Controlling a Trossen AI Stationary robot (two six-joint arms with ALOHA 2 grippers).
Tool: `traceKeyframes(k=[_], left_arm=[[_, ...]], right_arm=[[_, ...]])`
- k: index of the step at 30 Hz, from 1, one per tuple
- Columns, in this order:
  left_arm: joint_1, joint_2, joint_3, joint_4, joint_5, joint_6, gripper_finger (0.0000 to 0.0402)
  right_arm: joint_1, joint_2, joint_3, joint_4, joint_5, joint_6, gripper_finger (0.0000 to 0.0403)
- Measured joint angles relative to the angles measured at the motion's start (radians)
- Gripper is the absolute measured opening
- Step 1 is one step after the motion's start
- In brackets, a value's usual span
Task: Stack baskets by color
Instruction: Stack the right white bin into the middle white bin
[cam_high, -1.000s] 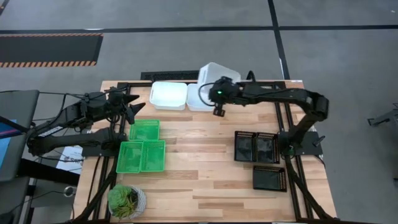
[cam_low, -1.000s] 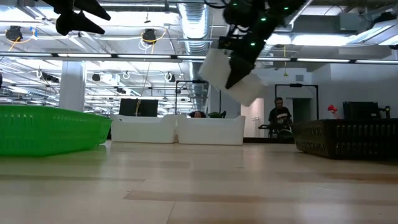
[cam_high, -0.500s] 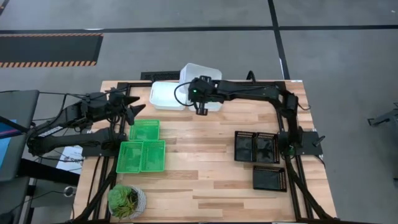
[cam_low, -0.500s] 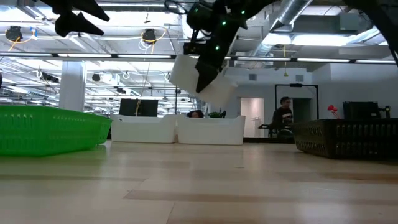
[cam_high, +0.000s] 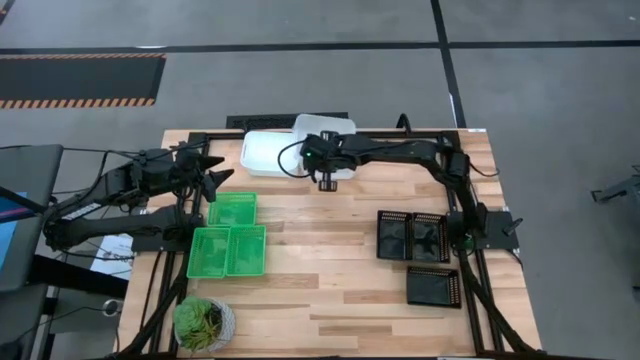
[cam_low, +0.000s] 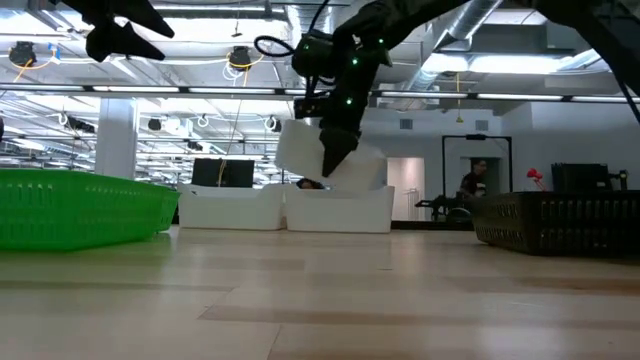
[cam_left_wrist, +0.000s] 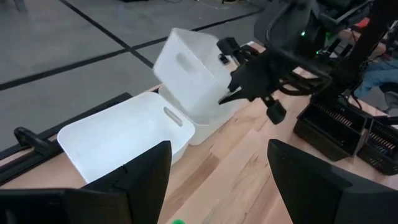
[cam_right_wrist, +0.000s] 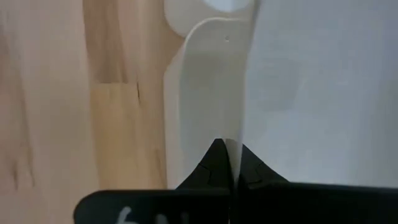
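Note:
The tilted white basket (cam_low: 299, 150) is lined up above the open white basket (cam_low: 345, 211) below, so my right gripper should now bring its rim down until the two baskets fit one inside the other, then let go.
My right gripper (cam_high: 320, 160) is shut on a white basket (cam_high: 322, 128), which hangs tilted over the far middle of the table. Below it a second white basket (cam_low: 340, 210) rests on its base, and a third (cam_high: 270, 153) stands just to its left. Three green baskets (cam_high: 228, 240) sit together at the left. Three black mesh baskets (cam_high: 412, 236) lie at the right. My left gripper (cam_high: 220, 170) hovers open above the table's left side, near the green baskets, with nothing between its fingers. My right gripper pinches one thin wall of the white basket (cam_right_wrist: 244, 118) at its rim, one finger on each face. The fingers slant down from the table's right. The basket is tilted (cam_left_wrist: 189, 68) close over the white basket below; whether the two touch I cannot tell.
A round potted plant (cam_high: 203, 323) stands at the near left corner. Bare wood (cam_high: 320, 260) lies between the green and black groups. Black frame rails run along the table's edges, and people show in the room beyond the table.
My right gripper has carried the white basket toward the table's left edge and downward. The basket stays tilted and has come from higher up and farther right to just over the right one of the two white baskets on the table.

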Motion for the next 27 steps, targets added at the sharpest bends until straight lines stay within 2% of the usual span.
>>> traceKeyframes(k=[14,27], left_arm=[[0.0,0.0,0.0,-0.009,-0.001,-0.031,0.0256],[0.0,0.0,0.0,-0.009,-0.002,-0.034,0.0256]], right_arm=[[-0.022,0.026,0.0,-0.119,-0.007,-0.001,0.0002],[-0.056,0.03,0.0,-0.148,-0.111,0.003,0.0002]])
